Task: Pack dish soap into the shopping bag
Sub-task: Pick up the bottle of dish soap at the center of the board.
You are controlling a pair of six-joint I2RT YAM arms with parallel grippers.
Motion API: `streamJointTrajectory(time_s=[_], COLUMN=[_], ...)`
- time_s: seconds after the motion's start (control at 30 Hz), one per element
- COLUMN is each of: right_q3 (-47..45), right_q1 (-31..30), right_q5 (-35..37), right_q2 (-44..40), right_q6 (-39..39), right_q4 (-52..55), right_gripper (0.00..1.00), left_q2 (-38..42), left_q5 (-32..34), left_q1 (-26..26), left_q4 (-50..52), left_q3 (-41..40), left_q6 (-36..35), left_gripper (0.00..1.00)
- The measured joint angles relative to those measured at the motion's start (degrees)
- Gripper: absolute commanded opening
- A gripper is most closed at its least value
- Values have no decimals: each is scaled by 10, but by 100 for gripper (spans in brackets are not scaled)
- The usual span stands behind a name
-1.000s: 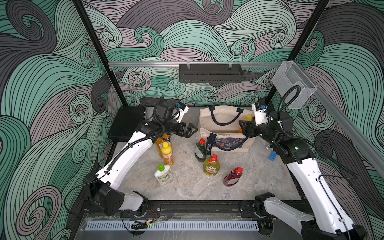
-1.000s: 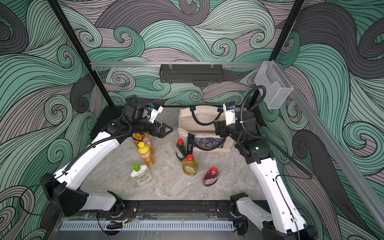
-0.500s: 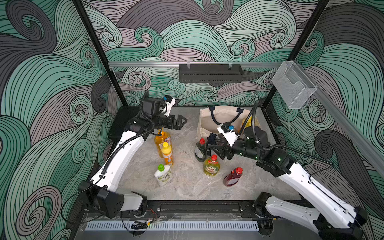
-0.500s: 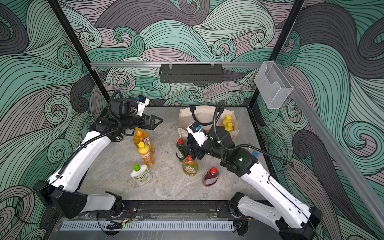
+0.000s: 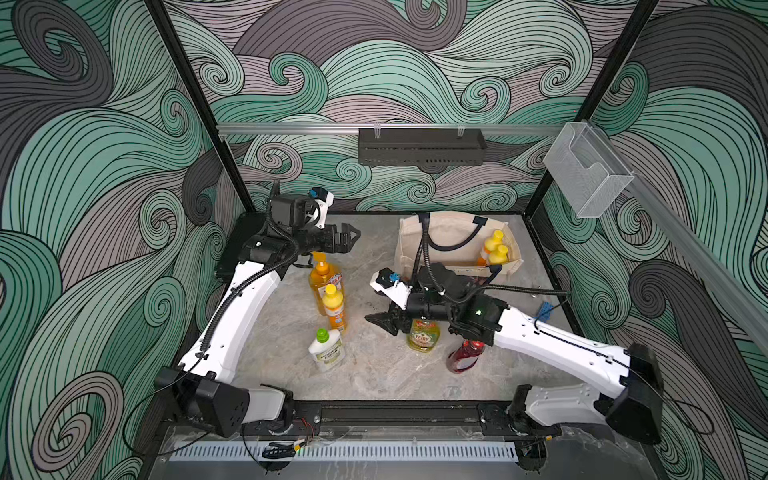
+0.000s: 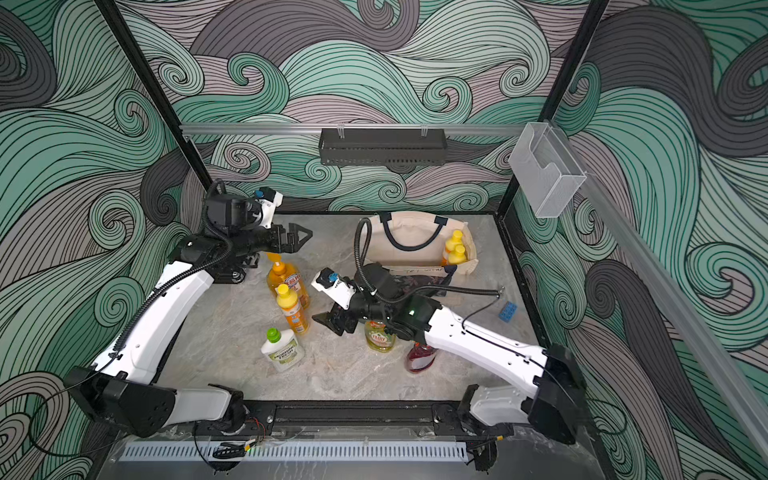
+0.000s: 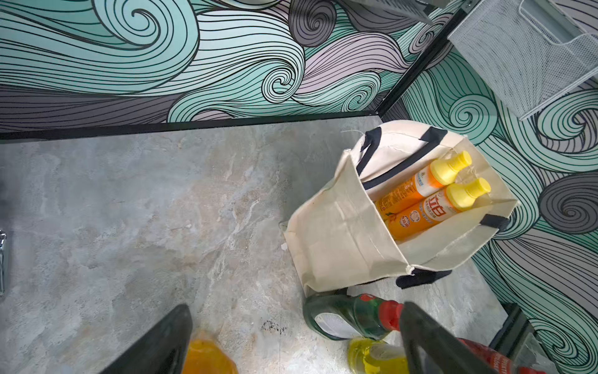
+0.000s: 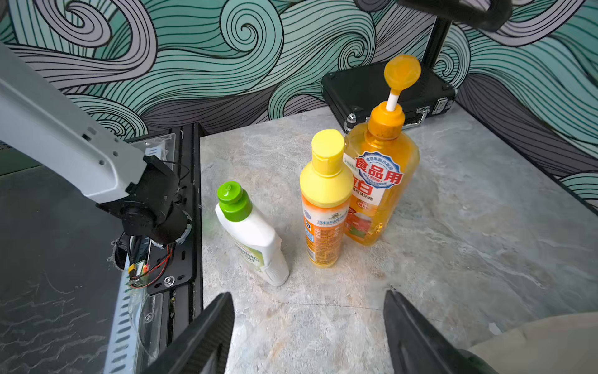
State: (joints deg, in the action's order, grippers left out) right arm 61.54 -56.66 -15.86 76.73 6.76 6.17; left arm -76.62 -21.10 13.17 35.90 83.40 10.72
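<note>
The yellow-capped bottle [image 5: 334, 310] is upright and lined up with my right gripper's open fingers, so I should go on approaching until its cap [image 5: 330, 290] is between them before I close them.
The cream shopping bag [image 5: 453, 243] [image 7: 339, 233] stands open at the back right with two orange yellow-capped dish soap bottles [image 5: 494, 249] [image 7: 420, 197] inside. On the table stand the pump bottle [image 5: 321, 276] [image 8: 382, 181], an orange yellow-capped bottle [image 5: 333, 307] [image 8: 325, 200], a white green-capped bottle [image 5: 326, 349] [image 8: 252, 233], the Fairy bottle [image 5: 423, 338] and a red bottle [image 5: 463, 357]. A dark green bottle [image 7: 349, 319] stands by the bag. My left gripper [image 5: 353, 239] [image 7: 296, 307] hangs open above the pump bottle. My right gripper [image 5: 376, 322] [image 8: 307, 294] is open and empty, left of the Fairy bottle.
A black hard case [image 5: 241, 245] [image 8: 382, 87] sits at the back left corner. A blue brick [image 5: 544, 309] lies near the right wall. The right arm stretches over the dark green and red bottles. A black shelf [image 5: 419, 145] and a wire basket [image 5: 586, 170] hang on the walls.
My right arm swung from the bag's right side down and left across the table to beside the Fairy bottle. My left gripper drew back leftward, away from the bag.
</note>
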Motion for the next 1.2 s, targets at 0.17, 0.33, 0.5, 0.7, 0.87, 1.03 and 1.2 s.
streamJointTrajectory(time_s=[0.17,0.33,0.5,0.7,0.87,1.03,1.2], right_q3=[-4,-4,3,38,57,76,95], right_q1=[-2,-4,-4,-4,-4,-4,-4], right_q5=[-8,-10,-13,-34,-43,-47,-48], right_q2=[27,46,78,134,163,180,195], right_q6=[-6,-8,-8,-10,-12,-12,-12], right_q4=[-65,-100,-122,-146,-163,-168,-172], right_gripper=[73,74,74,75,75,76,76], left_q2=[0,0,0,1,1,4,7], left_q5=[-16,-40,-51,-51,-51,-53,-59], left_q1=[-15,-34,-38,-42,-45,-48,-49], left_q4=[-6,-22,-26,-27,-28,-33,-39], left_q3=[0,-9,-16,-16,-16,-18,-20], left_q6=[8,24,29,29,31,31,35], left_gripper=[99,99,99,99,99,99,99])
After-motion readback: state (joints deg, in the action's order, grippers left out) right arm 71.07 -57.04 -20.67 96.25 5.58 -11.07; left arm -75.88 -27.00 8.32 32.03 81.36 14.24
